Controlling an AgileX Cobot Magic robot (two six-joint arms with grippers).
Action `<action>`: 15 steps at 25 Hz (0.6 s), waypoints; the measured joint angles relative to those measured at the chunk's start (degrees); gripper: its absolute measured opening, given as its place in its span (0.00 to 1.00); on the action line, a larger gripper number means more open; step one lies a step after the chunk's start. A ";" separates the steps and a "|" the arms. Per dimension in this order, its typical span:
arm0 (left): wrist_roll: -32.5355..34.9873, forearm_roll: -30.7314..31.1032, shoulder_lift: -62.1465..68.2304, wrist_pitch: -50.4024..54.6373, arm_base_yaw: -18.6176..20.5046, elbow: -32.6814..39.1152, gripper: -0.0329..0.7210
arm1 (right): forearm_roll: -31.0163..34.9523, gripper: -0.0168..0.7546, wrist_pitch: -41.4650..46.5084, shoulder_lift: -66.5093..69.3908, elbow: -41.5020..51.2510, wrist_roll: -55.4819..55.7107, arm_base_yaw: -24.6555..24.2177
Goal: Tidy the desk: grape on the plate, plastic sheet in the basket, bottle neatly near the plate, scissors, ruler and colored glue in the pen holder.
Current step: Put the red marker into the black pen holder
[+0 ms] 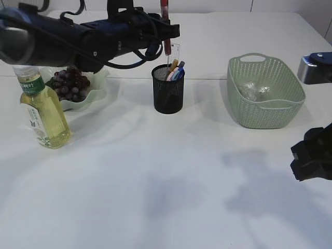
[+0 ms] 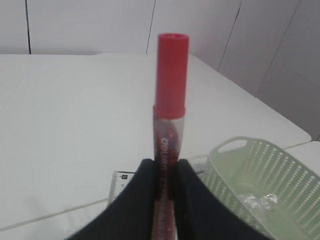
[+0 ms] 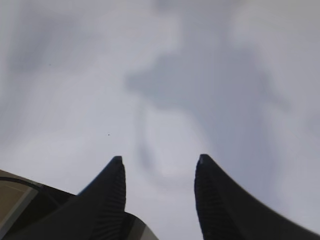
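The colored glue is upright and its lower end (image 1: 168, 56) is over the pen holder's opening (image 1: 162, 72), so my left gripper should go on lowering it and let go inside the pen holder's rim.
My left gripper (image 1: 167, 33) is shut on the colored glue (image 2: 171, 85), a clear tube of red glue with a red cap. It holds the tube upright just above the black mesh pen holder (image 1: 168, 92). A clear ruler (image 1: 176, 51) and several pens and markers, blue and orange-brown among them (image 1: 176, 73), stick out of the holder. Dark grapes (image 1: 69, 84) lie on the pale wavy plate (image 1: 97, 95). The bottle (image 1: 44, 111) of yellow liquid stands in front of the plate's left side. The crumpled plastic sheet (image 1: 256, 92) lies in the green basket (image 1: 265, 111). My right gripper (image 3: 160, 162) hangs open over bare table.
The table has a bare, smooth white top. The left arm (image 1: 78, 36) stretches from the far left across the plate to the holder. A blue and grey part of the right arm sits at the right edge beside the basket. The right arm (image 1: 313, 154) stays at the right edge.
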 joint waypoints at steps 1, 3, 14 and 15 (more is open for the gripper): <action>0.00 0.40 1.16 -0.46 0.27 -1.04 0.15 | -0.04 0.49 0.00 0.00 0.00 0.00 0.00; 0.00 0.78 3.63 -1.03 0.62 -2.85 0.15 | -0.18 0.49 0.00 0.00 0.00 0.02 0.00; 0.00 1.01 9.64 -2.74 2.84 -6.66 0.15 | -1.28 0.49 0.00 0.00 0.00 0.12 0.00; 0.00 1.13 9.93 -2.74 2.99 -6.66 0.15 | -1.28 0.49 0.00 0.00 0.00 0.12 0.00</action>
